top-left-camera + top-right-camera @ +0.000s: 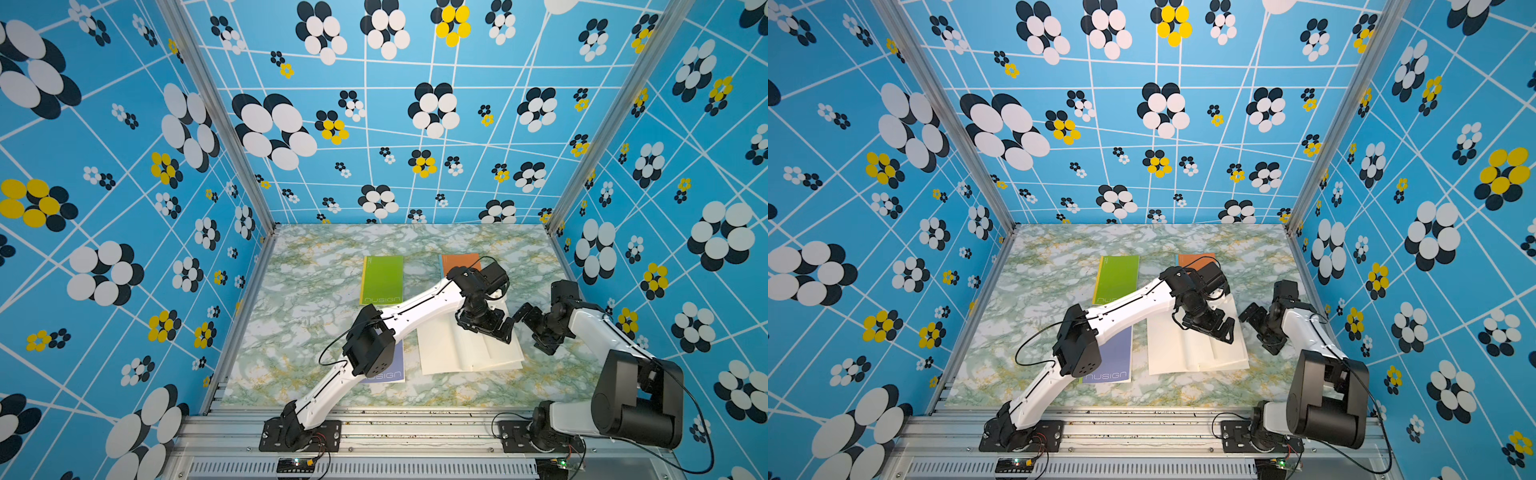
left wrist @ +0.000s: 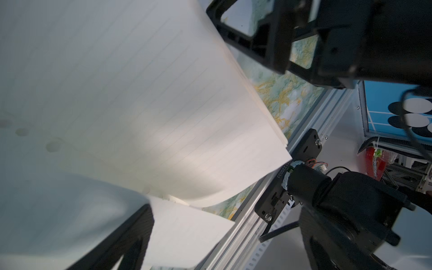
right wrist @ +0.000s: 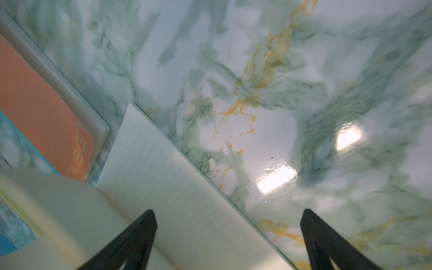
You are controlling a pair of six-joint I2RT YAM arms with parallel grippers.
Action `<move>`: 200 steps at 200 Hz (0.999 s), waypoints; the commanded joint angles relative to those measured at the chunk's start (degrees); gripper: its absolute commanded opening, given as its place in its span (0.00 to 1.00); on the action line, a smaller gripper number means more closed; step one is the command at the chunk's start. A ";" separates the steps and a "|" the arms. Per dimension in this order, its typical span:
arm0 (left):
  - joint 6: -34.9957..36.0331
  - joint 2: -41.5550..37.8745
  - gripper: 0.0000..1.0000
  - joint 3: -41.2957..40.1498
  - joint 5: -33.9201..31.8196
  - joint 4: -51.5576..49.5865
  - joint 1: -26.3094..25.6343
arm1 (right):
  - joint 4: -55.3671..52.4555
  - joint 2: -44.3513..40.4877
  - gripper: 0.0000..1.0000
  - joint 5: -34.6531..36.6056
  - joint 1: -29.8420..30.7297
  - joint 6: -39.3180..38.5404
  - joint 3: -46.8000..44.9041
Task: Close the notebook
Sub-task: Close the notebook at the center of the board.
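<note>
The half (image 1: 439,348) beside the purple notebook lies flat, and only leaves are under my left gripper. I should go back and fold that half's outer edge (image 1: 421,352) over.
The notebook (image 1: 469,353) lies open on the marbled table, right of middle, with its cream lined pages up in both top views (image 1: 1196,353). My left gripper (image 1: 496,332) hangs high over its right-hand page, jaws wide apart. In the left wrist view one of its fingers (image 2: 131,233) shows beside a leaf that curls up off the notebook (image 2: 140,93). My right gripper (image 1: 523,318) stands open just right of the notebook. In the right wrist view the notebook's outer page edge (image 3: 177,187) runs between its two spread fingers (image 3: 140,238).
Three closed notebooks lie around it: green (image 1: 381,279) at the back, orange (image 1: 459,262) behind the open one, purple (image 1: 392,368) partly under my left arm. The booth's right wall post (image 1: 557,232) stands close to the right arm.
</note>
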 commanded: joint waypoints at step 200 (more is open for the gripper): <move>7.37 -21.83 1.00 -28.96 -0.86 2.76 12.85 | 4.62 8.49 0.99 -5.79 -0.42 -1.66 -0.20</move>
